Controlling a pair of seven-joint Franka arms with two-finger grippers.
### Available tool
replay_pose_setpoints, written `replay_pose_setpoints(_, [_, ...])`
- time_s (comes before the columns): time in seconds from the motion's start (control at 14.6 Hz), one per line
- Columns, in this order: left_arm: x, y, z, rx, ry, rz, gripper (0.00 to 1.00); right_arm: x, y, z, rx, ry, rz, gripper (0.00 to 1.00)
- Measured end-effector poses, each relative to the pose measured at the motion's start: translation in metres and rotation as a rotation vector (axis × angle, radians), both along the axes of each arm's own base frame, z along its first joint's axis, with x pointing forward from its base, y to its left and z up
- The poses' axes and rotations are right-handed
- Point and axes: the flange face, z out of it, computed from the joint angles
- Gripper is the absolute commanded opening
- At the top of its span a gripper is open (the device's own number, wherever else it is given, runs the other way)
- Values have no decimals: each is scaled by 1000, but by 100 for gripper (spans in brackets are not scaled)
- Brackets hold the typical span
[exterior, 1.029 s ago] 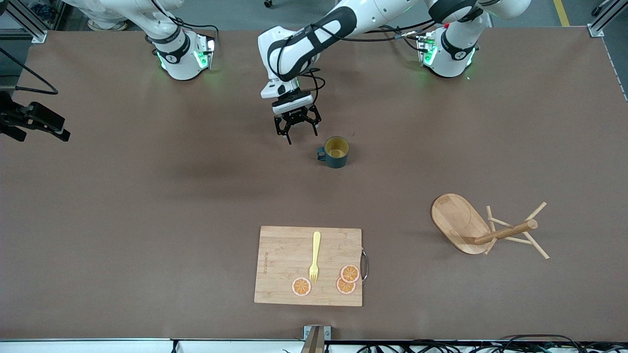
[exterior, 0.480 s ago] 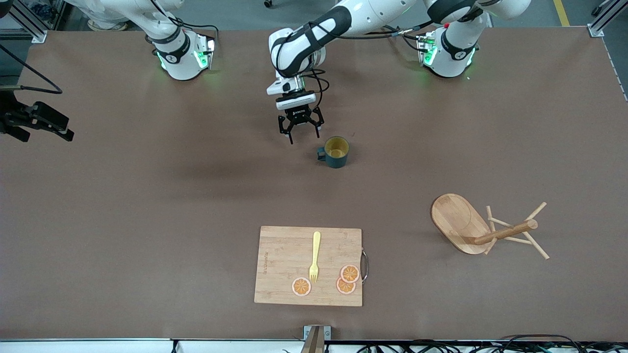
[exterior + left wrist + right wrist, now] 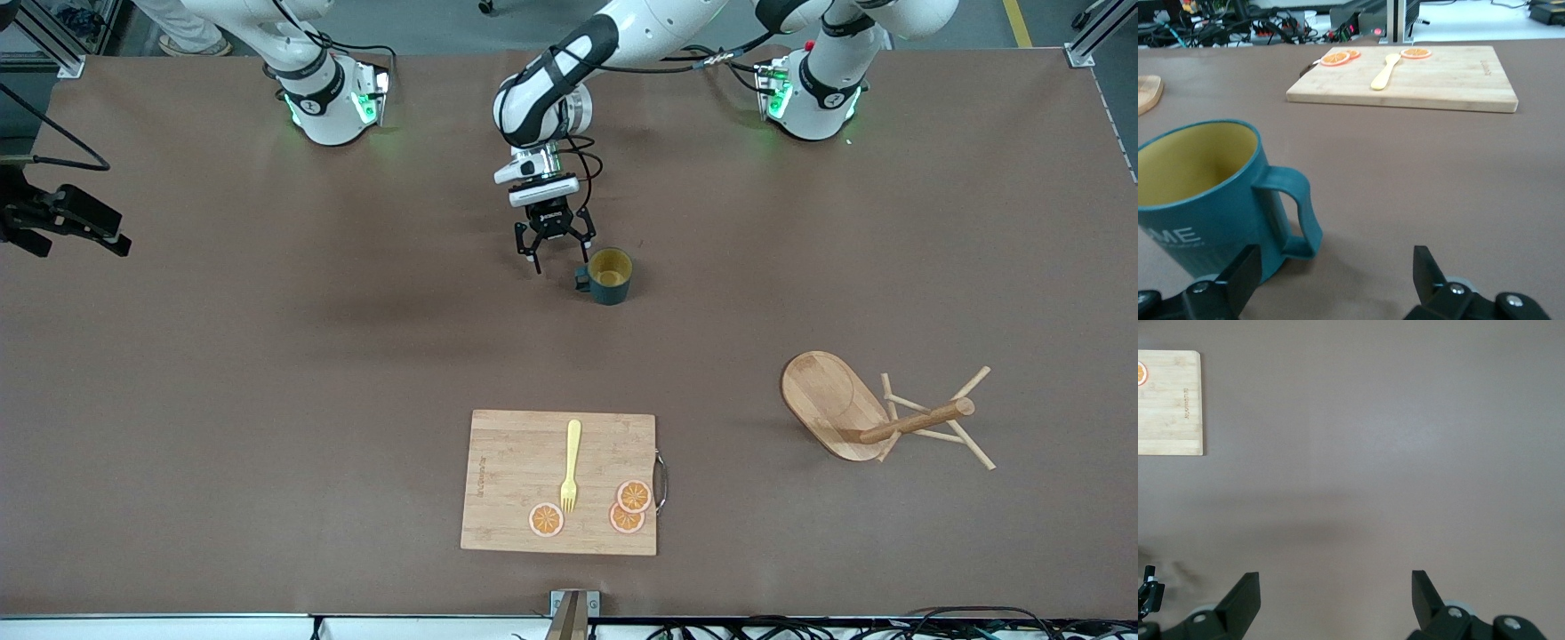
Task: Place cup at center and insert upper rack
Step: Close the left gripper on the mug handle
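My gripper will find the dark teal cup [image 3: 609,282] empty when I tip it over, because the yellow inside [image 3: 611,267] can be seen clear down to its bottom.
The dark teal cup [image 3: 610,276] stands upright near the table's middle, its handle toward the right arm's end. It fills the left wrist view [image 3: 1198,193], showing part of its white lettering. My left gripper [image 3: 560,260] is open and low beside the cup's handle [image 3: 1295,213], which lies just ahead of the gap [image 3: 1335,267], close to one finger [image 3: 1245,270]. The wooden mug rack [image 3: 876,413] stands upright toward the left arm's end, nearer the front camera than the cup. My right gripper [image 3: 1336,587] is open and empty, high over bare table.
A rectangular wooden cutting board [image 3: 516,484] lies near the front edge, with a yellow fork [image 3: 571,462] and orange slices [image 3: 546,519] on it. The board also shows in the left wrist view [image 3: 1438,80] and the right wrist view [image 3: 1168,403].
My left gripper has moved toward the cup and come lower, still open. The cup and the rack have not moved.
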Motion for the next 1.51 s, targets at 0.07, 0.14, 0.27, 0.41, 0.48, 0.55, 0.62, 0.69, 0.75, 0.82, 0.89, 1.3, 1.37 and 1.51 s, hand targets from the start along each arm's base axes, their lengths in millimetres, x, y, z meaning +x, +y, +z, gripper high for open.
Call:
replay_pose_setpoints(0.07, [2, 0, -1, 3, -20, -14, 100, 0, 0, 0, 0, -2, 0, 100])
replay_pose_setpoints(0.14, [4, 0, -3, 1, -37, -25, 100, 0, 0, 0, 0, -4, -1, 100])
replay_pose_setpoints(0.27, [6, 0, -5, -1, -63, -48, 100, 1, -1, 1, -1, -8, -2, 100])
replay_pose_setpoints(0.41, [7, 1, -13, 11, -79, -74, 100, 1, -1, 1, -1, -9, -2, 100])
replay_pose_setpoints(0.48, [7, 2, -19, 18, -83, -84, 100, 1, 0, 1, -1, -9, -1, 100])
replay_pose_setpoints(0.55, [8, 4, -25, 26, -86, -88, 100, 1, 0, 1, -2, -9, 0, 100])
replay_pose_setpoints(0.62, [9, 6, -30, 32, -89, -92, 100, 1, 0, 1, -2, -9, 0, 100])
replay_pose_setpoints(0.69, [11, 7, -32, 37, -97, -99, 99, 1, 0, 1, -3, -10, 0, 100])
replay_pose_setpoints(0.75, [13, 8, -34, 41, -106, -104, 99, 1, 0, 1, -4, -14, 0, 100])
replay_pose_setpoints(0.82, [16, 9, -35, 44, -111, -105, 98, 2, 0, 2, -5, -19, 0, 100])
replay_pose_setpoints(0.89, [18, 10, -36, 47, -114, -104, 97, 2, 0, 2, -5, -20, 0, 100])
replay_pose_setpoints(1.3, [24, 10, -36, 46, -122, -97, 59, 2, 4, 2, -5, -20, 7, 100])
replay_pose_setpoints(1.37, [25, 10, -36, 46, -123, -96, 53, 2, 4, 2, -5, -20, 8, 100])
replay_pose_setpoints(1.51, [26, 10, -36, 47, -125, -94, 45, 2, 4, 2, -6, -20, 8, 100])
